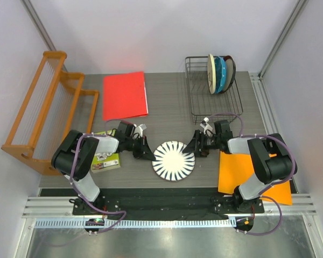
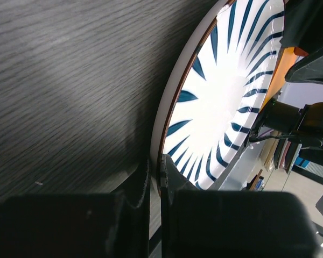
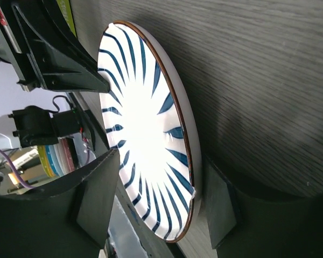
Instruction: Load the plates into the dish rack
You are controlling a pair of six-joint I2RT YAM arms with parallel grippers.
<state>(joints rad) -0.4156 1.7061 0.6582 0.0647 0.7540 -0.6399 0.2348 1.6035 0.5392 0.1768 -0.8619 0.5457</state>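
Next, I take the plate's opposite side [image 1: 192, 161] with my right gripper and move the plate to the dish rack, because my left gripper pinches the white plate's side [image 1: 155, 161] farthest from the dish rack.
The white plate with dark blue radial petals [image 1: 174, 160] lies near the table's front, between my two grippers. My left gripper [image 1: 149, 155] is shut on its left rim; in the left wrist view the fingers [image 2: 155, 166] pinch the plate's edge [image 2: 220, 97]. My right gripper [image 1: 196, 150] is at the plate's right rim. In the right wrist view the plate [image 3: 145, 134] sits between the jaws of the right gripper [image 3: 159, 177], which stand open with a gap on the upper side. The black wire dish rack [image 1: 196, 102] at the back right holds three plates [image 1: 219, 73] upright.
An orange wooden slatted rack [image 1: 43, 107] stands along the left side. A red sheet [image 1: 125, 95] lies at the back middle. An orange sheet [image 1: 247, 177] lies under the right arm. A green packet [image 1: 105, 160] lies beneath the left arm.
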